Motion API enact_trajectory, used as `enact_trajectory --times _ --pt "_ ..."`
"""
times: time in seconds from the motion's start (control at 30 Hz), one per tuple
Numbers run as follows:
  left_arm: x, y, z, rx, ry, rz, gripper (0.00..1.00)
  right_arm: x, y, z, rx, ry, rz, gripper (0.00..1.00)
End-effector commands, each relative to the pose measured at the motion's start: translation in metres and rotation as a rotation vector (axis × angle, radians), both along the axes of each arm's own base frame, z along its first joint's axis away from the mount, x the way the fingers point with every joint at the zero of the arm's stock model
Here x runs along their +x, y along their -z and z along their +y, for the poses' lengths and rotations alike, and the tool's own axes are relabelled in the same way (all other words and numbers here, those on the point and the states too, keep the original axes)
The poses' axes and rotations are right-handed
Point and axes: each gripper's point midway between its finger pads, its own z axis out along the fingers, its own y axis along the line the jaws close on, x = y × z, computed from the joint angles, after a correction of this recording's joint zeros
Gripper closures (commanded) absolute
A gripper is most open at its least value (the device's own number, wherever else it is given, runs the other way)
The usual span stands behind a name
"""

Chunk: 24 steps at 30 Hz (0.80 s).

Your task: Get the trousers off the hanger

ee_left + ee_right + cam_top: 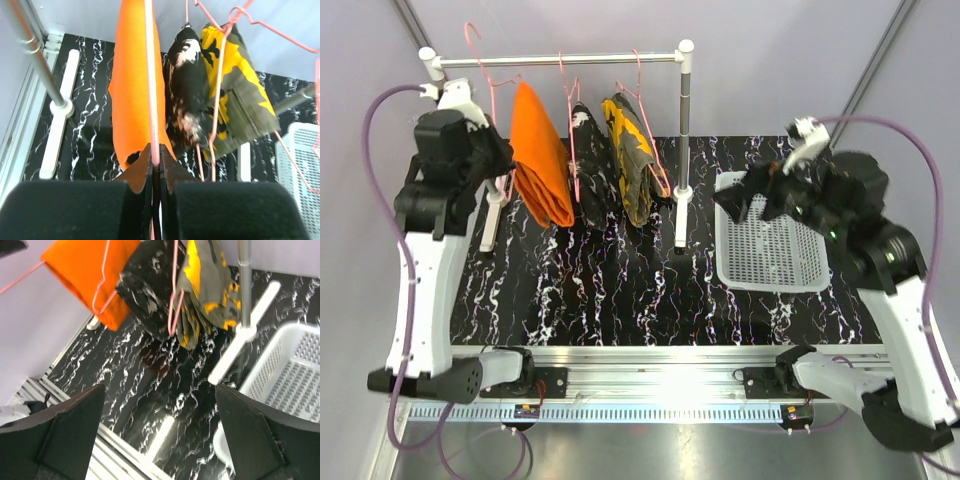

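Observation:
My open right gripper should go on while my left gripper is shut on the orange trousers' pink hanger wire (152, 115). The right gripper should go on toward their hanging cloth (552, 199) and close there.
Three trousers hang folded on pink wire hangers: bright orange (540, 150), lifted off the metal rail (560, 60) by my left gripper, and black with white specks (588, 165) and olive camouflage (632, 160), both on the rail. My left gripper (498, 165) is at the left side of the orange trousers (131, 90). Its jaws (155, 150) are shut on the pink wire of that pair's hanger (149, 75). My right gripper (742, 195) hovers over the basket's left edge, apart from the clothes. In the right wrist view that gripper (160, 387) stands wide open with only the tabletop between its fingers.
A white perforated basket (770, 245) sits on the black marbled table at the right. The rack's right post (684, 140) and its white foot (680, 215) stand between the basket and the clothes. The left post's foot (490, 220) lies under my left arm.

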Motion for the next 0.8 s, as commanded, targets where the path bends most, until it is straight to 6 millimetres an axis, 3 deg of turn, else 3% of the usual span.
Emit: enact_trajectory --times 0.0,0.03,0.07,0.1,0.13,0.17,0.23,0.27,0.3,0.37,0.4,0.47,0.5,0.57,0.63,0.77 --pt "-0.047 -0.120 0.013 -0.059 -0.056 -0.420 1.00 0.028 -0.024 0.037 0.003 -0.110 -0.050 0.01" --pt "-0.054 -0.115 0.015 -0.061 -0.063 -0.402 1.00 0.029 -0.042 0.042 -0.012 -0.118 -0.097 0.01" --pt "-0.059 -0.113 0.015 -0.066 -0.063 -0.395 1.00 0.036 -0.034 0.067 -0.058 -0.150 -0.081 0.00" --pt "-0.072 -0.117 0.017 -0.076 -0.071 -0.410 1.00 0.036 -0.035 0.078 -0.090 -0.159 -0.094 0.01" --pt "-0.080 -0.111 0.018 -0.080 -0.075 -0.389 1.00 0.033 -0.051 0.090 -0.102 -0.170 -0.139 0.00" --pt "-0.085 -0.108 0.019 -0.094 -0.080 -0.380 1.00 0.034 -0.039 0.117 -0.164 -0.199 -0.138 0.01" --pt "-0.105 -0.106 0.020 -0.119 -0.084 -0.381 1.00 0.033 -0.050 0.143 -0.172 -0.202 -0.197 0.01" --pt "-0.111 -0.105 0.015 -0.151 -0.064 -0.378 1.00 0.040 -0.045 0.155 -0.191 -0.172 -0.208 0.00" --pt "-0.118 -0.103 0.013 -0.169 -0.054 -0.373 1.00 0.023 -0.046 0.178 -0.181 -0.212 -0.235 0.01" --pt "-0.139 -0.104 0.009 -0.216 -0.033 -0.388 1.00 0.022 -0.051 0.204 -0.133 -0.176 -0.298 0.01" --pt "-0.144 -0.102 0.008 -0.231 -0.030 -0.386 1.00 0.007 -0.051 0.222 -0.104 -0.212 -0.316 0.01" --pt "-0.164 -0.109 0.008 -0.262 -0.022 -0.421 1.00 -0.004 -0.048 0.251 -0.047 -0.248 -0.348 0.01" --pt "-0.170 -0.110 0.009 -0.271 -0.028 -0.426 1.00 -0.024 -0.045 0.267 -0.027 -0.297 -0.354 0.00" --pt "-0.183 -0.117 0.010 -0.295 -0.028 -0.446 1.00 -0.032 -0.033 0.287 -0.055 -0.295 -0.398 0.01" --pt "-0.193 -0.121 0.010 -0.314 -0.024 -0.455 1.00 -0.059 -0.026 0.311 -0.058 -0.345 -0.454 0.01" --pt "-0.208 -0.128 0.009 -0.374 -0.027 -0.475 1.00 -0.075 0.000 0.343 -0.084 -0.319 -0.487 0.01"
